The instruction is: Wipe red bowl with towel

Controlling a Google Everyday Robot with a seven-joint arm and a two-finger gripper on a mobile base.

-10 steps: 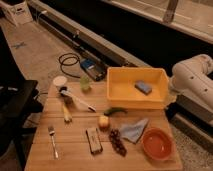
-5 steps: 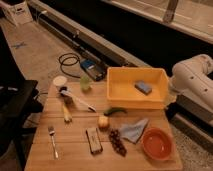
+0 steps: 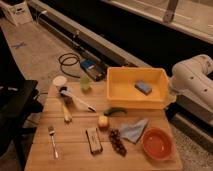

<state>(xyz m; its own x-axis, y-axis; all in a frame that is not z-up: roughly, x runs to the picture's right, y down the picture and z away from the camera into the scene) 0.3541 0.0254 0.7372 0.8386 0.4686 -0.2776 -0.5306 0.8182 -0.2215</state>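
My gripper is about to wipe. The towel [image 3: 135, 131] lies thin with soft, uneven edges [image 3: 144, 121], so it will bunch up and hang in loose folds across the red bowl when I do.
The red bowl [image 3: 157, 143] sits upright at the table's front right corner, and nothing shows inside it. The towel [image 3: 132, 131], a small grey-blue cloth, lies flat on the wood just left of the bowl, and whether their edges touch I cannot tell. My white arm [image 3: 196, 80] reaches in from the right. Its gripper [image 3: 170, 99] hangs low beside the right wall of the yellow tub, off the table's back right. It is well behind the bowl and towel, touching neither, open and holding nothing.
The yellow tub [image 3: 117, 92] at the back holds a blue sponge [image 3: 143, 87]. On the wooden table [image 3: 75, 155] lie a fork [image 3: 52, 140], a brush [image 3: 75, 99], a banana [image 3: 66, 113], an apple [image 3: 103, 121], grapes [image 3: 118, 142], a green pepper [image 3: 116, 111] and a dark bar [image 3: 93, 140]. A dark chair [image 3: 17, 107] stands at the left.
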